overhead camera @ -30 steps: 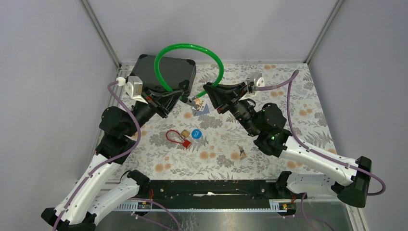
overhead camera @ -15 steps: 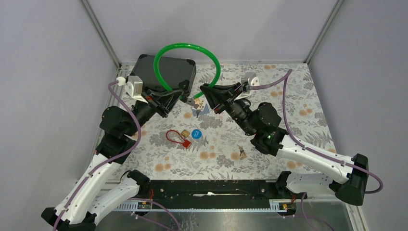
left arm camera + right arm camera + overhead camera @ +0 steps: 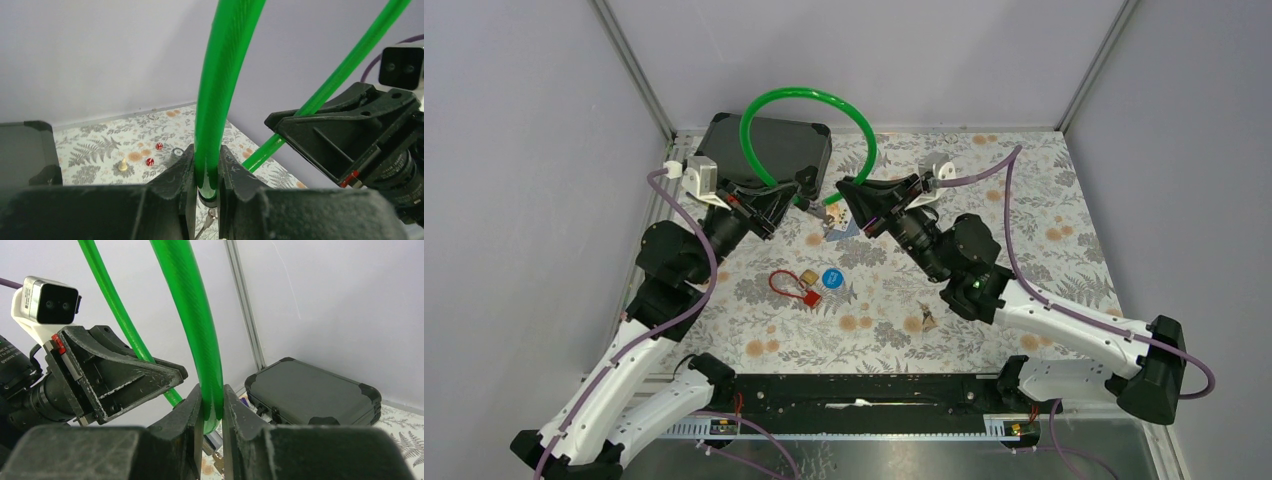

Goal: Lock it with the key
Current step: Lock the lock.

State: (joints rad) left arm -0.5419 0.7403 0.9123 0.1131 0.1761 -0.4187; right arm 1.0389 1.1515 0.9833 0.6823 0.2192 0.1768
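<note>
I continue to push with my right gripper until the cable's end sits in place, then let go, because the green cable's end (image 3: 832, 199) lines up with the metal lock body (image 3: 817, 209) at my left gripper.
A green cable lock (image 3: 807, 94) arches above the back of the table, each end held by one gripper. My left gripper (image 3: 803, 196) is shut on its left end; in the left wrist view the cable (image 3: 222, 75) rises from between the fingers (image 3: 206, 155), and a metal key (image 3: 206, 226) hangs below the end's black collar. My right gripper (image 3: 844, 194) is shut on the cable just short of the other end; the cable shows in the right wrist view (image 3: 192, 305) pinched at the fingertips (image 3: 212, 392). The two grippers face each other, a short gap apart.
A black case (image 3: 769, 150) lies at the back left, behind the left gripper. A small red padlock (image 3: 792, 285) and a blue disc (image 3: 831, 278) lie mid-table. A blue card (image 3: 845, 230) lies under the grippers. A small brown piece (image 3: 927, 320) lies nearer the front.
The right gripper has moved left with its cable end, closing the gap to the left gripper. The left gripper has shifted slightly back. The green arch has narrowed and leaned left.
</note>
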